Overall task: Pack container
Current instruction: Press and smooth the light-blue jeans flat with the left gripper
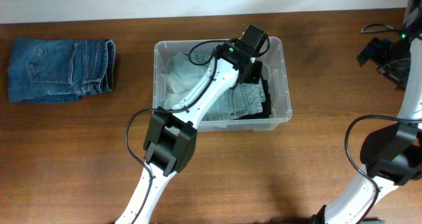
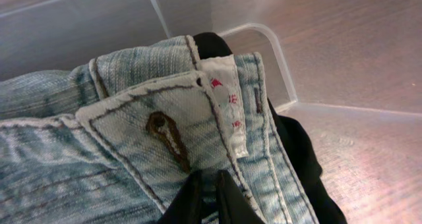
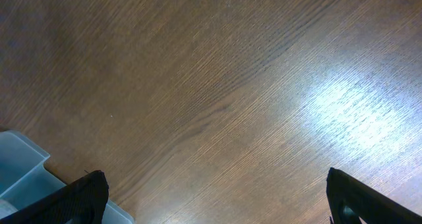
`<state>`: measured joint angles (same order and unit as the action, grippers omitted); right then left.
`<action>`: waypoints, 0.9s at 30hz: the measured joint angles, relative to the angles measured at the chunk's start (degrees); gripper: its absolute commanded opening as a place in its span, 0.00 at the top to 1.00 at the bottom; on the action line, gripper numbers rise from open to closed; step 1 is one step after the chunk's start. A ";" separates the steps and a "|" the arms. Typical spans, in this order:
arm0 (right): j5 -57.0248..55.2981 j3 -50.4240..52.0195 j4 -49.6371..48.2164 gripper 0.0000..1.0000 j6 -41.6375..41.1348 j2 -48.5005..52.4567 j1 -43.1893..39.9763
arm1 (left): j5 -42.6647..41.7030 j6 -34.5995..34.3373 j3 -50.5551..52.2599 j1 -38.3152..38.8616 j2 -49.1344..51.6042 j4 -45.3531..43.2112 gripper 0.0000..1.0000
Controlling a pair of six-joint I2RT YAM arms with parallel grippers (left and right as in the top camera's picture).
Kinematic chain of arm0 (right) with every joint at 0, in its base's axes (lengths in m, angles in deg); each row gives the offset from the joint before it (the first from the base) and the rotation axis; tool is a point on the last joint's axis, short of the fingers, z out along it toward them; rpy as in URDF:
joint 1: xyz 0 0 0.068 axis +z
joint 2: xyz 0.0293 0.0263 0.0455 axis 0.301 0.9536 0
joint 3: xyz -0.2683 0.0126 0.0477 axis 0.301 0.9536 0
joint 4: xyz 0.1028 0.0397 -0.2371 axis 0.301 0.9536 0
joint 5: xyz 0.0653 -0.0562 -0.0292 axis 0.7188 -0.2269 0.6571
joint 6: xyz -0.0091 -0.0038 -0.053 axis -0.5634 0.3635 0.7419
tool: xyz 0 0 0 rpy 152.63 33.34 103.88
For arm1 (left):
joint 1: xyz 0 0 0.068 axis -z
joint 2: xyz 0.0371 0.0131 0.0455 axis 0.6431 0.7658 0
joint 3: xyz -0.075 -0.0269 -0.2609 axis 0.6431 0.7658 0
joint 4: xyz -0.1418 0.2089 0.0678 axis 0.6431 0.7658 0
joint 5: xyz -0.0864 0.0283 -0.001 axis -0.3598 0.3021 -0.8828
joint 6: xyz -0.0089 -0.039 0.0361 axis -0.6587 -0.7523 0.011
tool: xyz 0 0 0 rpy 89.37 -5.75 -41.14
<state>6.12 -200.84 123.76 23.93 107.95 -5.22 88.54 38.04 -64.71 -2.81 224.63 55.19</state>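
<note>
I should use my left gripper on the light blue jeans to tuck down their leg end [image 1: 179, 71], because it bunches up by the container's side while the jeans' waistband lies flat.
The clear container [image 1: 156, 72] stands mid-table, holding light blue jeans [image 1: 245, 100] and a black garment [image 1: 269, 95]. My left gripper [image 1: 254, 71] reaches down into the container's right half. In the left wrist view its fingers [image 2: 208, 196] are pinched together on the waistband of the light blue jeans [image 2: 132, 118], with the black garment [image 2: 300, 151] beneath and the container wall [image 2: 264, 39] behind. My right gripper [image 1: 377, 53] is at the far right; its fingers [image 3: 214, 184] are wide apart and empty above bare table.
A folded pair of dark blue jeans [image 1: 60, 70] lies on the wooden table at the far left. A pale plastic corner [image 3: 20, 168] shows at the lower left of the right wrist view. Cables run along both arms.
</note>
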 measured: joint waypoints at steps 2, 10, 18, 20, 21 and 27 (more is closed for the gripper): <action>0.00 0.00 0.00 0.02 -0.02 0.00 0.00 | 0.63 0.46 0.50 0.07 0.00 -0.59 0.89; 0.00 0.00 0.00 0.02 -0.02 0.00 0.00 | 2.29 2.64 -0.68 0.24 -1.53 4.35 0.90; 0.00 0.00 0.00 0.02 -0.04 0.00 0.00 | 2.23 2.84 -1.29 0.15 -8.68 19.93 0.90; 0.00 0.00 0.00 0.02 0.00 0.00 0.00 | -0.31 2.84 -1.29 0.15 -8.74 22.16 0.89; 0.00 0.00 0.00 0.02 -0.04 0.00 0.00 | -1.42 2.84 -1.29 0.17 -8.74 22.86 0.89; 0.00 0.00 0.00 0.02 -0.07 0.00 0.00 | -4.70 2.82 -0.94 1.86 -8.74 23.69 0.89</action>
<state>6.12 -200.84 123.76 23.87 107.95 -5.22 83.84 40.86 -65.65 -0.96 215.89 78.88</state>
